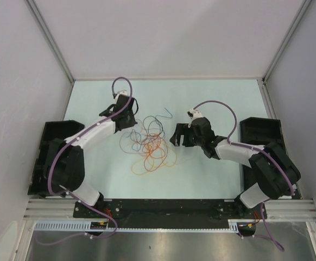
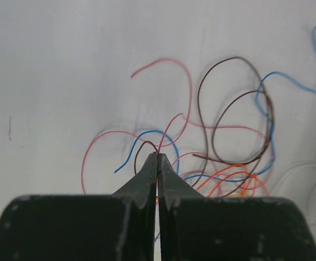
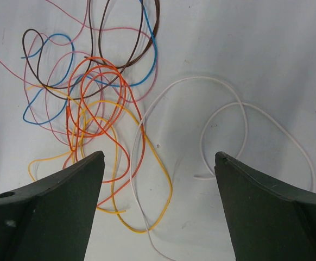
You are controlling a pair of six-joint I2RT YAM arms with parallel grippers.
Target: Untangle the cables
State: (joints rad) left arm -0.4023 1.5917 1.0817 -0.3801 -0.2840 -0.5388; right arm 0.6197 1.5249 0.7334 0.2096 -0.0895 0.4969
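My left gripper should raise the red cable (image 3: 3,64) it holds well above the tangle and pass it to my right gripper, since it still enters the orange loops (image 1: 156,145).
The cables lie in a loose tangle (image 1: 150,145) on the pale table between the two arms. My left gripper (image 1: 130,122) is at the tangle's upper left. In the left wrist view it (image 2: 158,155) is shut, with a red cable (image 2: 169,60) pinched at the tips; a brown cable (image 2: 223,58) and a blue cable (image 2: 152,131) loop just beyond. My right gripper (image 1: 175,136) is at the tangle's right side. It (image 3: 158,163) is open and empty above a yellow cable (image 3: 171,191), orange loops (image 3: 95,58) and a white cable (image 3: 246,123).
Black trays stand at the table's left (image 1: 52,147) and right (image 1: 261,128) edges. White enclosure walls with metal posts surround the table. An aluminium rail (image 1: 169,206) runs along the near edge by the arm bases.
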